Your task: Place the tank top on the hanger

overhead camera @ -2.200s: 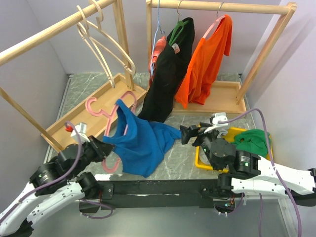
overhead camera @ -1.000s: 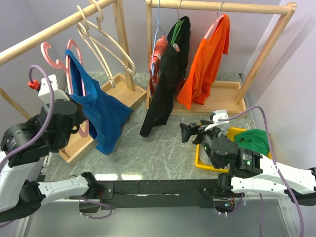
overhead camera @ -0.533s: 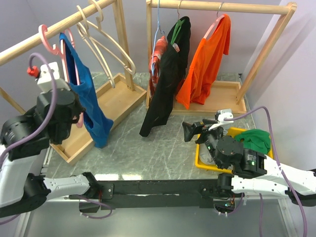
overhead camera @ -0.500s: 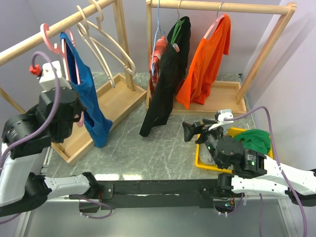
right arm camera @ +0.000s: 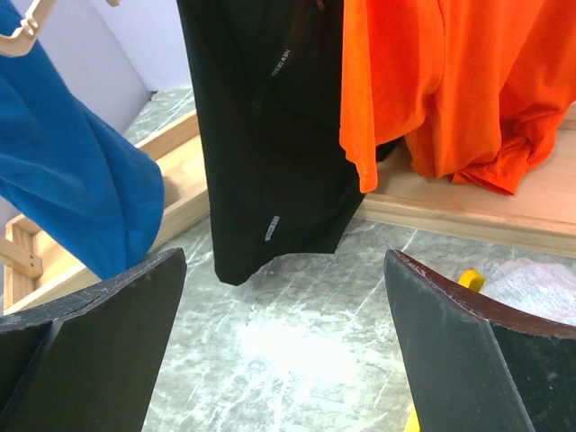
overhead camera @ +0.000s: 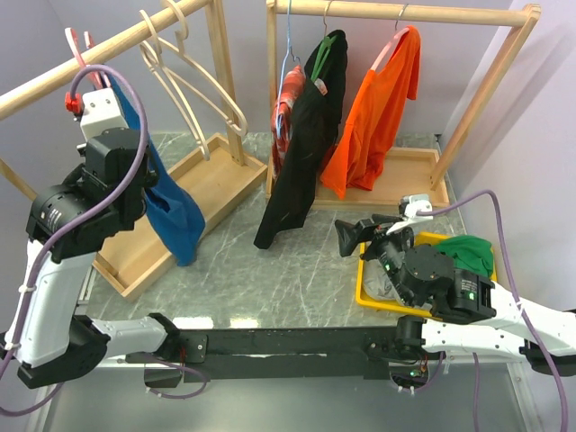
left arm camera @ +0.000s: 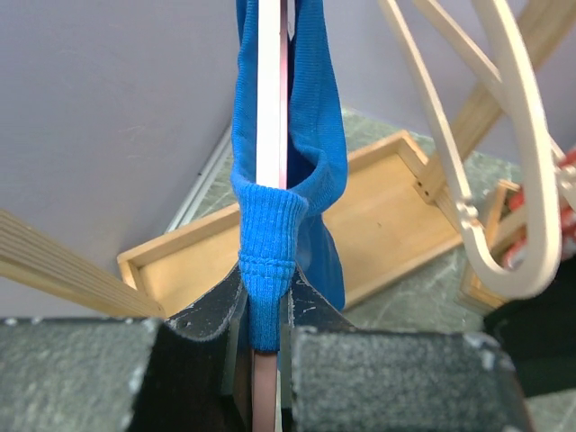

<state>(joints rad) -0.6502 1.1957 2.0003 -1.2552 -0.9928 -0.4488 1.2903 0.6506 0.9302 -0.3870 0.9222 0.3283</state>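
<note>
My left gripper is carrying the pink hanger with the blue strap wrapped around the hanger's arm. It should now carry both until the hanger's hook rests on the wooden rail, then let go.
The blue tank top hangs from the pink hanger, whose hook shows at the left wooden rail; whether it rests on the rail I cannot tell. In the left wrist view my left gripper is shut on the hanger's thin arm and the blue ribbed strap wrapped over it. In the top view its fingers are hidden behind the raised wrist. My right gripper stands wide open and holds nothing, well above the marble near the yellow tray; its wrist view shows bare table between the fingers.
Cream hangers hang on the same left rail, above a wooden base tray. The back rack holds a black garment and an orange shirt. A yellow tray at the right carries a green garment.
My left arm has lifted the hanger and tank top higher and further left, up to the rail. The right arm has shifted slightly right and stayed open.
</note>
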